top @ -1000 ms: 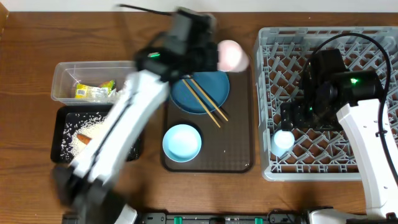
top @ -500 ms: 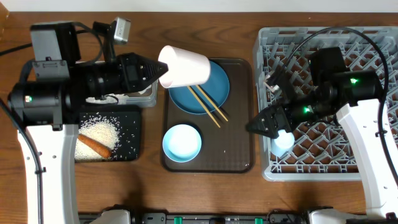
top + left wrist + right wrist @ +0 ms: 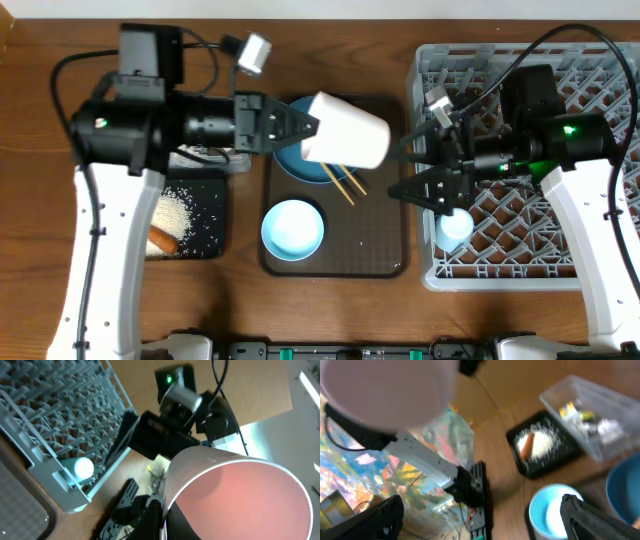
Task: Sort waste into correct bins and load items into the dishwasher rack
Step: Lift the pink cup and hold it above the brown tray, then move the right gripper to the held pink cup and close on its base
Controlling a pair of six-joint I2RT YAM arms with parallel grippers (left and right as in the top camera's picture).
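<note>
The robot's left gripper has hold of the pinkish-white cup's rim (image 3: 318, 127) far from the dishwasher rack, so it should keep the cup still while the right gripper takes the cup's base (image 3: 382, 145).
My left gripper (image 3: 308, 128) is shut on the rim of the pinkish-white cup (image 3: 347, 131), held on its side above the dark-blue plate (image 3: 291, 164). In the left wrist view the cup (image 3: 235, 495) fills the lower right. My right gripper (image 3: 402, 168) stands open just right of the cup, apart from it, and sees its base (image 3: 390, 390). The chopsticks (image 3: 346, 185) lie on the plate. The pale-blue bowl (image 3: 293, 228) sits on the brown tray. The small light-blue cup (image 3: 456, 227) stands in the dishwasher rack (image 3: 500, 278).
The black tray (image 3: 205, 235) holds rice (image 3: 171, 210) and the orange stick (image 3: 164, 240). My left arm hides most of the clear tub (image 3: 592, 425), which holds wrappers. The brown serving tray (image 3: 380, 250) lies between the bins and the rack.
My left arm has carried the pinkish-white cup rightward over the plate. The right gripper has come out of the rack, turned leftward and now faces the cup, still open.
</note>
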